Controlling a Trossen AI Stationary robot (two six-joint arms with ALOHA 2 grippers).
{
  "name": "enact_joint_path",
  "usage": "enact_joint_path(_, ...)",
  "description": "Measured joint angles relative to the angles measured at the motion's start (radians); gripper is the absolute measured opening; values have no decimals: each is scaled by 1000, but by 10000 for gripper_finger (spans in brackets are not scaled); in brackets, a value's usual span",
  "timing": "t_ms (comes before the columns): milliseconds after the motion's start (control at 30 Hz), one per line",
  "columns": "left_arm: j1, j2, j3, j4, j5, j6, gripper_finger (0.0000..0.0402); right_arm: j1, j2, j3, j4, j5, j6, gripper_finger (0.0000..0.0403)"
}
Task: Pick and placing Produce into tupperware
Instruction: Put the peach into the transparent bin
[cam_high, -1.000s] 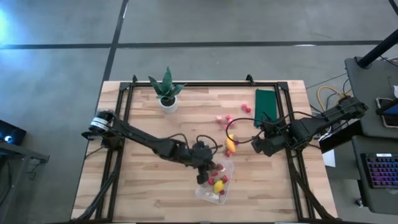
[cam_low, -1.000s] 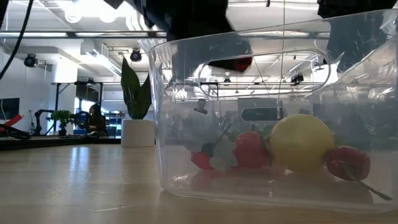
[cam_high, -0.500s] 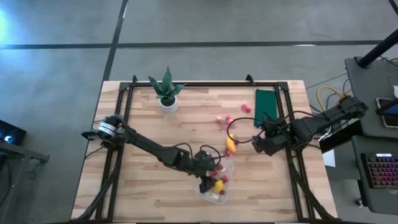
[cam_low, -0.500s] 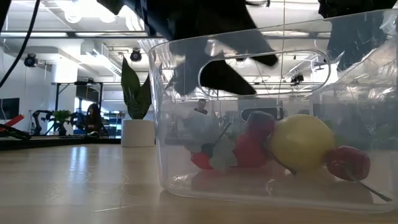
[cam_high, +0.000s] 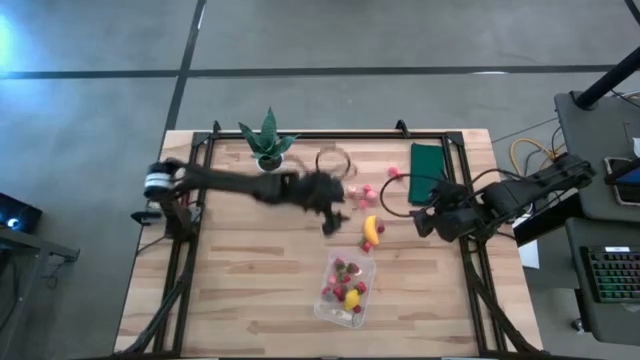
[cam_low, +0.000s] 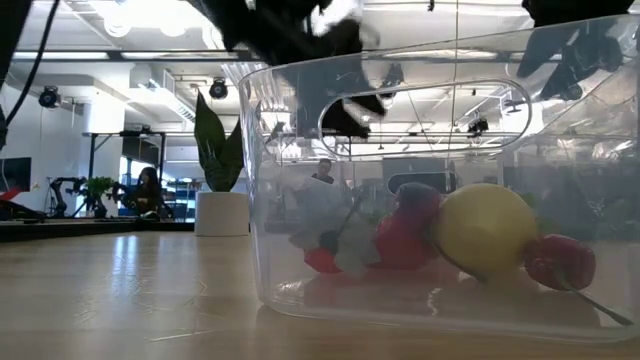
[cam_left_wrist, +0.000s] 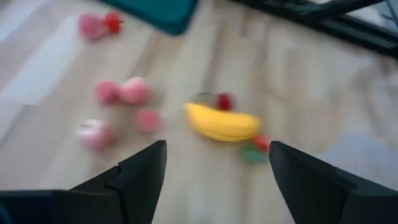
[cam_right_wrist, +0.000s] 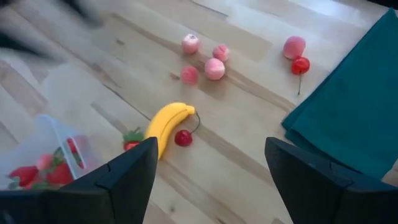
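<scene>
The pale pink peach (cam_right_wrist: 190, 43) sits apart from the other pink peaches (cam_right_wrist: 214, 68), so I should next bring my left gripper's open fingers toward it until they straddle it.
The clear tupperware (cam_high: 345, 292) stands near the table's front and holds several red berries and a yellow lemon-like fruit (cam_low: 485, 230). A small yellow banana (cam_high: 371, 231) lies on the wood just beyond it, with red pieces beside it. Pink peaches (cam_high: 360, 191) lie farther back. My left gripper (cam_high: 331, 216) is open and empty above the table, left of the banana (cam_left_wrist: 222, 122). My right gripper (cam_high: 422, 222) is open and empty, right of the banana (cam_right_wrist: 166, 127).
A spiky green plant in a white pot (cam_high: 267, 148) stands at the far left. A flat dark green rectangle (cam_high: 428, 170) lies at the far right, with a pink and a red piece (cam_high: 395, 173) beside it. Bare wood lies left of the tub.
My left gripper has gone over the tub, then risen out and swung quickly toward the table's far edge, ending near the banana and the pink peaches. A dark red piece that showed under it above the tub now lies inside, next to the lemon-like fruit.
</scene>
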Motion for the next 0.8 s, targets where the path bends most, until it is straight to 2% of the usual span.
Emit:
enact_joint_path(133,135,72,-1,18,152,142,270,0,-34,0,-3,5,27,292)
enact_joint_path(333,205,153,5,59,190,368,270,0,-59,0,-5,65,50,294)
enact_joint_path(633,232,301,100,61,192,378,270,0,-68,0,-15,88,94,288)
enact_joint_path(800,231,330,160,34,194,379,270,0,-69,0,-28,88,109,294)
